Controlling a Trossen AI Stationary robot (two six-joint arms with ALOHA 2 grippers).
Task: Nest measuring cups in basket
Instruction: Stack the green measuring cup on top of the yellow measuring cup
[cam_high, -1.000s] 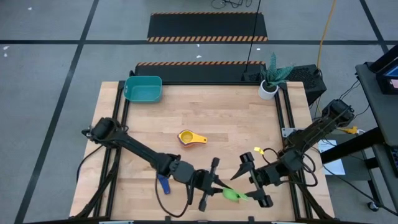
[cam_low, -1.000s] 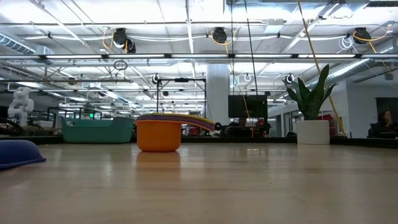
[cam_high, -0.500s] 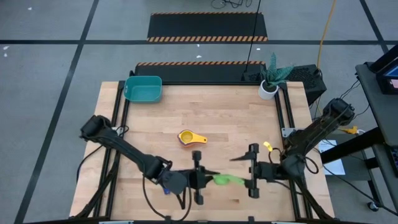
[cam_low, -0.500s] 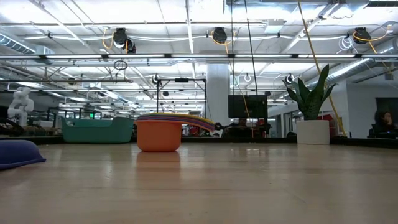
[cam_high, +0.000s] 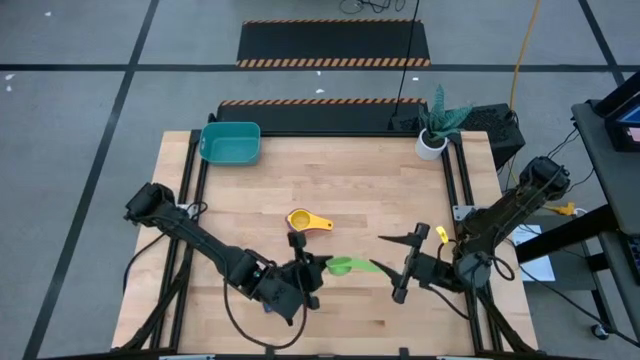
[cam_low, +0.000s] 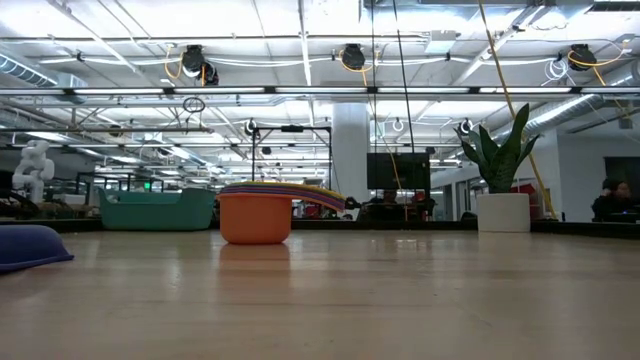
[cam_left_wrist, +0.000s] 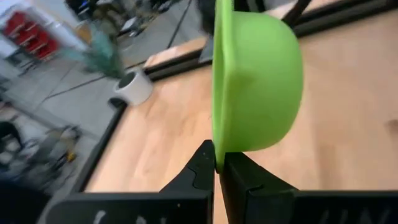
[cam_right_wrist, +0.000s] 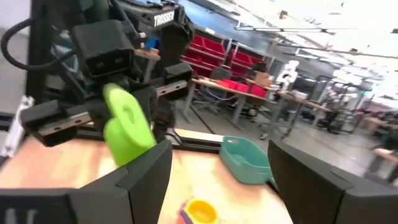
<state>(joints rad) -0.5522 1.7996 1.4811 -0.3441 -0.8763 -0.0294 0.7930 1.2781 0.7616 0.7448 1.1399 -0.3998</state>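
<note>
I should take the cup's free handle with my right gripper before putting the green cup into the stack, because my left gripper is pinching the green cup by its rim.
My left gripper is shut on a green measuring cup, above the table's near middle. My right gripper stands open a little to the right of it, facing the cup and touching nothing. A stack of cups, orange at the bottom, sits on the table's middle. A blue cup lies near the front, mostly hidden under my left arm in the high view. The teal basket stands at the far left corner. My left gripper pinches the green cup's rim edge between its two fingertips. The fingers come nearly level from the table's left. The cup is clear of the table and turned on its side, its rim upright and its bowl bulging to one side.
A white plant pot stands at the far right corner. Black frame rails run along the table's left and right edges. Bare wood lies between the cup stack and the basket.
My left gripper has carried the green cup from the near edge toward the table's middle and the cup stack, turning its wrist, so the cup now sits on its side. My right gripper has turned while moving away from the near edge toward the table's middle, open.
</note>
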